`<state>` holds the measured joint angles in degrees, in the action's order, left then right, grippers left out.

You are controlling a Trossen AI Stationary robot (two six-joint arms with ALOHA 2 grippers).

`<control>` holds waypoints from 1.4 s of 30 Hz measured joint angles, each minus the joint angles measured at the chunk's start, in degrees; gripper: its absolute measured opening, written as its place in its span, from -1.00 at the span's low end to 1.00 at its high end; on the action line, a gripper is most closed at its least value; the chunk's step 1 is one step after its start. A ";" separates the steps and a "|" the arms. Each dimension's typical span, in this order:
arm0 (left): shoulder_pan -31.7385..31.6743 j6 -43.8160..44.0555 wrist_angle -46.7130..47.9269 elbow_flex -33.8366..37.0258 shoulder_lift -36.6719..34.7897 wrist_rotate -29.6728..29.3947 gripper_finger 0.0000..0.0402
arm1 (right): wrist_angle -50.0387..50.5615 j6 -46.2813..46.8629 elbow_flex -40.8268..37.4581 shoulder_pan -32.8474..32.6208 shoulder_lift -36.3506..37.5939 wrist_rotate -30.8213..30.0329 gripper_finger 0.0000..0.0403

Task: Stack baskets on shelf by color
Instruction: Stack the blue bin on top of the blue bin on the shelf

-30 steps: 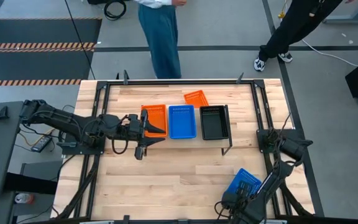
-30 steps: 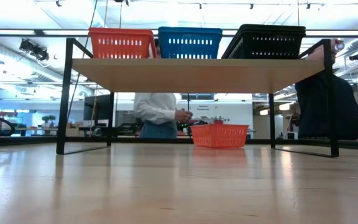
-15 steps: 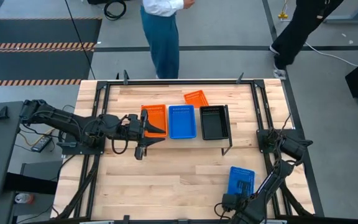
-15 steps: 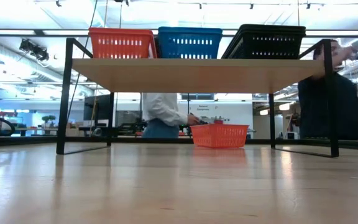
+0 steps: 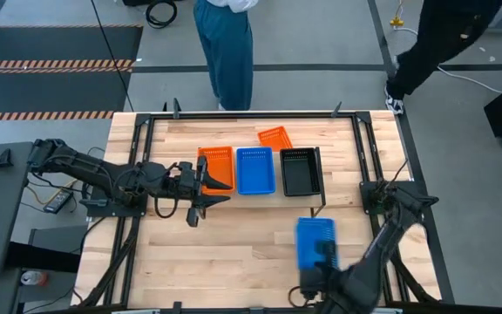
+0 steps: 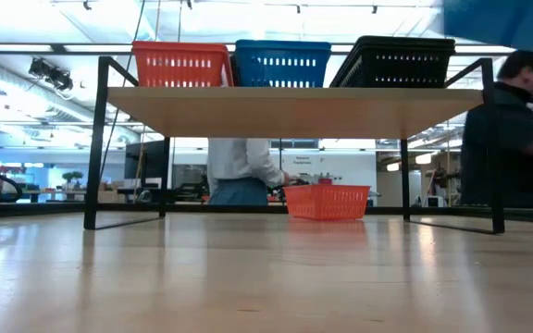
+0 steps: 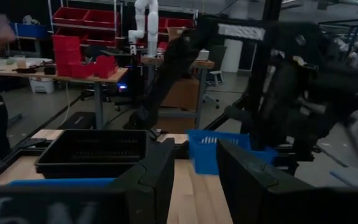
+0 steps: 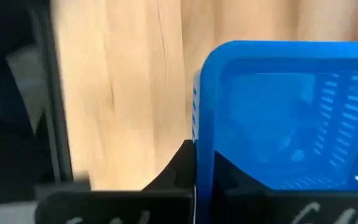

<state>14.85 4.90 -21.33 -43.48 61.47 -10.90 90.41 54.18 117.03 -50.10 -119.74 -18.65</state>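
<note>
The second blue basket [image 5: 313,239] is open side up like the shelf's empty blue basket [image 5: 255,170], so the robot's right gripper should go on over there and let go once the two nest.
The shelf [image 6: 294,111] carries an orange basket [image 5: 217,166], a blue one [image 5: 255,170] and a black one [image 5: 300,172], side by side on their bottoms. Another orange basket [image 5: 274,137] rests on the table beyond the shelf. My right gripper [image 5: 316,266] is shut on a second blue basket [image 5: 315,240], which hangs in the air near the shelf's right end. This basket shows as a blue blur [image 6: 507,23] in the low view. My left gripper [image 5: 220,192] stands open by the orange basket's near right corner, with nothing between its fingers [image 7: 160,174]. My right gripper pinches one wall [image 8: 199,149] of the blue basket, at the basket's near end, with one finger inside and one finger [image 8: 178,168] outside. The fingers slant down onto the rim from above. The basket is lifted clear of the table, open side up.
Black rails [image 5: 356,157] frame the plank tabletop [image 5: 234,253]. The shelf's thin black legs [image 6: 95,148] stand on the table. Beyond the far edge there is a person in blue trousers [image 5: 229,52], and another in black [image 5: 434,44] is at the far right.
My right gripper has gone up, toward the table's left edge and toward the shelf, with the blue basket. The basket lay slanted on the table near the front right. It has turned lengthwise, near to far, and is lifted clear. The people behind the table have shifted.
</note>
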 joint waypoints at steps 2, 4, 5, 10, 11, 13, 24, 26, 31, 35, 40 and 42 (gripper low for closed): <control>0.55 -0.03 -0.16 0.00 0.00 0.01 -0.37 | -0.89 -6.92 3.42 1.83 0.61 -3.24 -0.97; 0.86 -0.07 -0.38 0.00 -0.02 0.06 -0.37 | -0.50 -12.05 7.02 4.15 0.84 -6.80 -0.97; 0.91 -0.12 -0.39 0.00 -0.02 0.06 -0.37 | -0.43 -14.20 8.44 5.41 0.93 -8.43 -0.97; 0.92 -0.12 -0.76 0.00 -0.02 0.03 -0.37 | -0.50 -26.56 13.51 12.19 0.88 -11.80 -0.97; 0.92 0.50 -0.81 0.00 -0.02 0.03 -0.37 | -0.31 -28.58 14.01 13.69 0.88 -11.82 -0.97; 0.92 1.87 -1.84 0.00 -0.53 0.06 -0.37 | -0.42 -32.73 14.38 16.72 0.88 -11.72 -0.97; 5.24 -10.21 4.94 -0.11 -11.23 1.56 -0.37 | -1.84 -46.77 15.00 32.44 1.05 -3.73 -0.96; 6.23 -11.83 7.01 -0.07 -11.47 1.03 -0.37 | -2.41 -48.93 15.00 34.46 1.05 -3.03 -0.96; 6.57 -12.10 5.89 -0.07 -11.63 0.78 -0.37 | -5.91 -53.79 15.01 38.77 1.05 -0.59 -0.96; 6.15 -11.99 5.64 -0.07 -11.72 0.35 -0.37 | -7.92 -54.40 15.00 41.70 1.07 3.57 -0.96; 6.12 -11.58 5.62 -0.07 -11.72 0.36 -0.37 | -7.82 -51.10 15.00 44.07 1.10 6.63 -0.93; 6.12 -11.58 5.32 -0.07 -11.72 0.36 -0.37 | -8.06 -50.92 15.00 44.48 1.12 6.77 -0.89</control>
<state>20.97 -6.68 -16.01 -43.55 49.76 -10.54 82.36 3.27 132.03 -5.62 -118.63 -11.88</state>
